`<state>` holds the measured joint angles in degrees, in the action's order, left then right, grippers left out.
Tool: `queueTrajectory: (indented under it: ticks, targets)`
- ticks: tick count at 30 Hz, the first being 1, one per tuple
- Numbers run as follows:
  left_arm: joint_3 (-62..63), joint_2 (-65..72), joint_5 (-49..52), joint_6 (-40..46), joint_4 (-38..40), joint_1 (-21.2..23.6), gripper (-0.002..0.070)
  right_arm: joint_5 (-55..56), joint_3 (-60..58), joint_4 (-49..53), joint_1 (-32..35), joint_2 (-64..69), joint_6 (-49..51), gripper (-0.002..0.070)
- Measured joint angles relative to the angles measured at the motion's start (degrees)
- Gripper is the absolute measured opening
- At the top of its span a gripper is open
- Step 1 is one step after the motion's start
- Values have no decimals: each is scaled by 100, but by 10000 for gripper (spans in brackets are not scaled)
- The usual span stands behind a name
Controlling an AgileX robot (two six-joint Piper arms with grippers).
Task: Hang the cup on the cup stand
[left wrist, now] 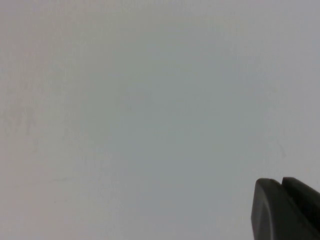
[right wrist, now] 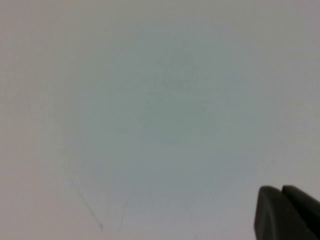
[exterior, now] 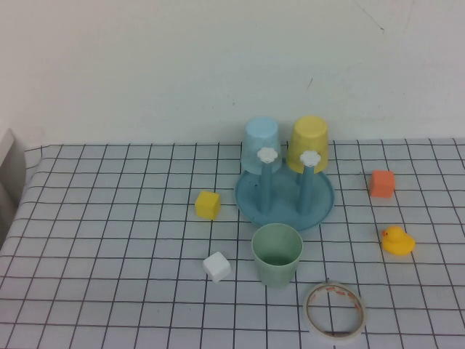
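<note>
The mint-green cup is standing with its opening up but has to hang upside down, so the robot's right gripper should grab the cup's rim and tilt the cup's base toward the left gripper.
The pale mint-green cup stands upright, mouth up, on the checked cloth just in front of the cup stand. The stand is a round blue dish with upright blue pegs and white flower knobs. A light blue cup and a yellow cup hang upside down on its back pegs. Neither arm shows in the high view. My left gripper and my right gripper each show only dark fingertips pressed together against a blank pale wall, holding nothing.
A yellow block and a white block lie left of the cup. A roll of tape lies at the front right. A yellow duck and an orange block sit to the right.
</note>
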<state>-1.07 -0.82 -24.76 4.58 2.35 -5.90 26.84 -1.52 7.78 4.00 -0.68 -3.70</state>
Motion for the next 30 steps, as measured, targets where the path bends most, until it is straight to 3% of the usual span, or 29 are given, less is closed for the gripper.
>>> queueTrajectory:
  ticks: [4, 10, 14, 16, 22, 27, 30]
  targets:
    - [0, 0, -392, -13, 0, 0, -1, 781, 0, 0, 0, 0, 83, -1]
    - [0, 0, -982, 30, 106, 0, -1, 958, 0, -227, 0, 0, -21, -1]
    - [447, 0, -230, 659, 565, 0, -1, 721, 157, -778, 0, 0, -571, -1]
    - [1229, 0, 679, 1210, 993, 0, -1, -142, 771, -1234, 0, 0, -1061, -1]
    - [2554, 461, 1992, 2238, 1374, 0, -1, -2865, 2509, -1649, 0, 534, -2138, -1]
    - [2609, 1307, 3229, 2326, 1404, 0, -1, -4932, 3228, -1651, 0, 1791, -2613, -1]
    - [2456, 1739, 3808, 1942, 1593, 0, -1, -5791, 3304, -1809, 0, 2501, -2668, -1]
